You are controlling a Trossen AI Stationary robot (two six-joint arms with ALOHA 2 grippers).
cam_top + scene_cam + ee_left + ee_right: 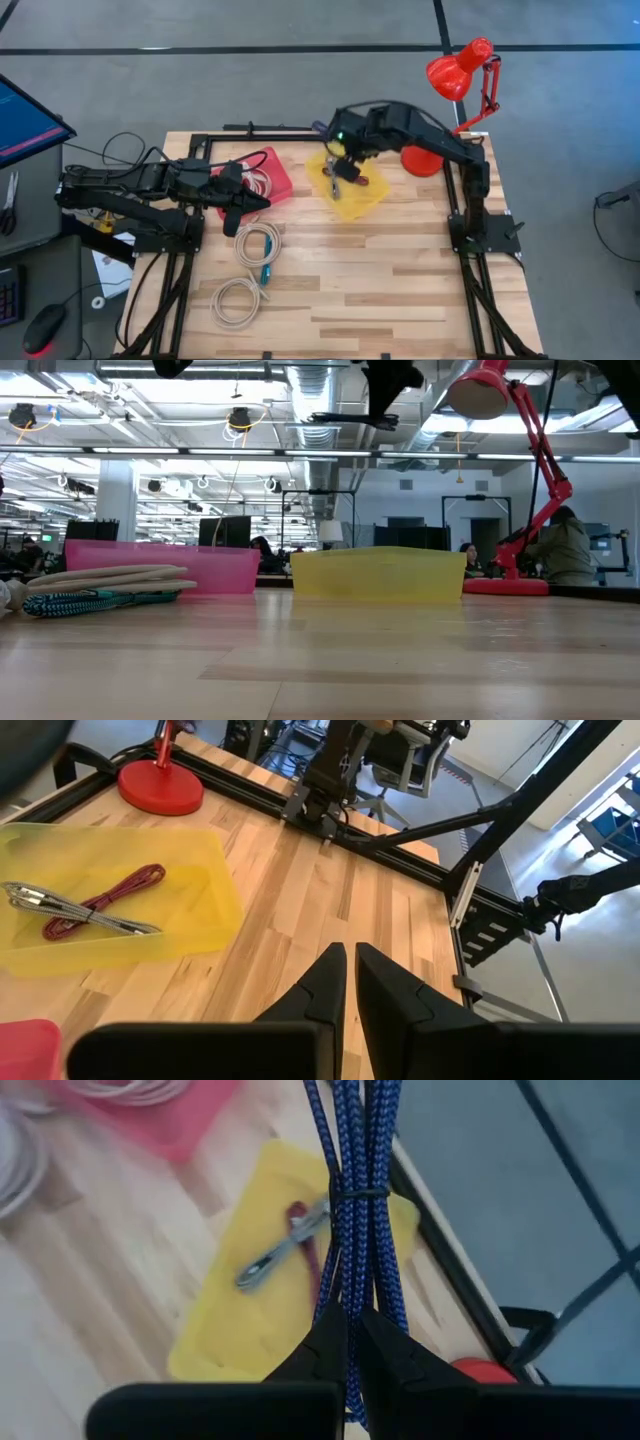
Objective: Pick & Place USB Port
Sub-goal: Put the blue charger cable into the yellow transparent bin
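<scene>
The blue cable bundle [335,418] is clear above the yellow tray's rim and the tray's near part [350,207] is free, so the robot's right gripper keeps going down there and lets go inside.
A bundle of blue braided cable [352,1170], bound by a thin tie [357,1193], hangs above the yellow tray [350,195]; my right gripper [351,1320] is shut on it. In the high view that gripper [345,168] stands over the tray's far part. A grey cable [280,1255] and a red cable [105,892] lie inside the tray. My left gripper [350,965] waits over the near edge of the pink tray [268,178], shut with only a slit between its fingertips and nothing in it. My right gripper pinches several strands of the blue cable bundle [350,1295] between its two fingers, below the tie. The fingers slant down from above, and the strands run crosswise to them, about level, reaching out past the fingertips. The bundle is lifted clear above the yellow tray.
The pink tray holds a white cable [258,172]. Beige coiled cables [257,243] [238,300] and a teal one [267,272] lie on the table's near left. A red desk lamp [455,72] stands on its base [425,160] at the far right, beside the yellow tray.
</scene>
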